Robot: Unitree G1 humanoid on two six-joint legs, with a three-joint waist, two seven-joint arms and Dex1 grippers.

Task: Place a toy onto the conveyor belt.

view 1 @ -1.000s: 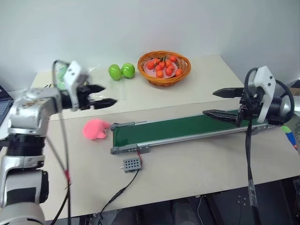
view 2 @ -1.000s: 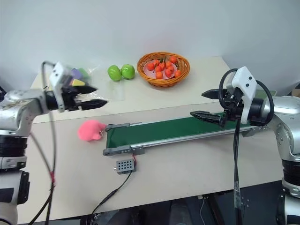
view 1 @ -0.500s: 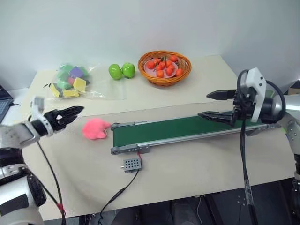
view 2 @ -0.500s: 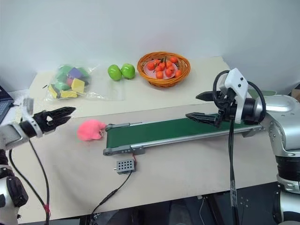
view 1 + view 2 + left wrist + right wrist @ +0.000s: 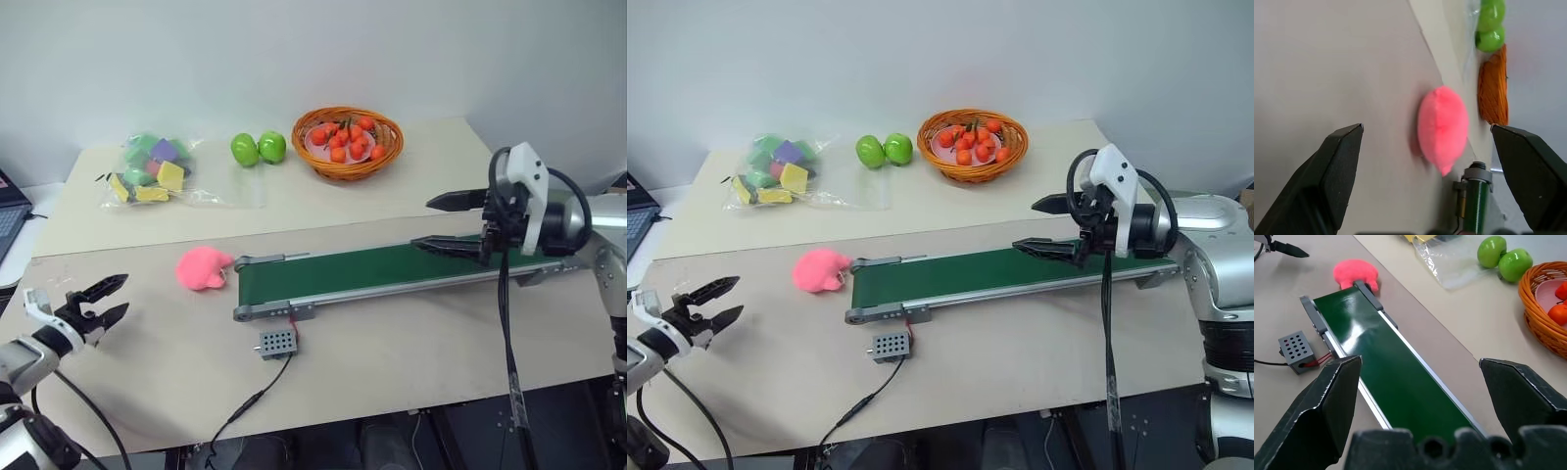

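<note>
My gripper will uncover a hidden face when it turns the toy over, because the pink plush toy's upper side (image 5: 202,267) is plain with small ear-like tips (image 5: 227,260).
The pink plush toy (image 5: 202,268) lies on the table right beside the left end of the dark green conveyor belt (image 5: 382,269), touching its roller frame. My left gripper (image 5: 111,297) hangs low at the table's left front edge, open and empty, well to the left of the toy and pointing at it; the toy (image 5: 1443,127) sits between its two fingers' lines in the left wrist view. My right gripper (image 5: 436,222) hovers open and empty over the belt's right part, and its wrist view looks along the belt (image 5: 1396,384) toward the toy (image 5: 1355,273).
A grey control box (image 5: 275,342) with a cable sits in front of the belt. At the back stand a bag of coloured foam blocks (image 5: 152,172), two green apples (image 5: 259,148) and an orange basket of small fruit (image 5: 347,139).
My left arm has swung down and to the left, from above the toy to the table's left front edge, rolling its wrist. The right gripper stayed over the belt.
</note>
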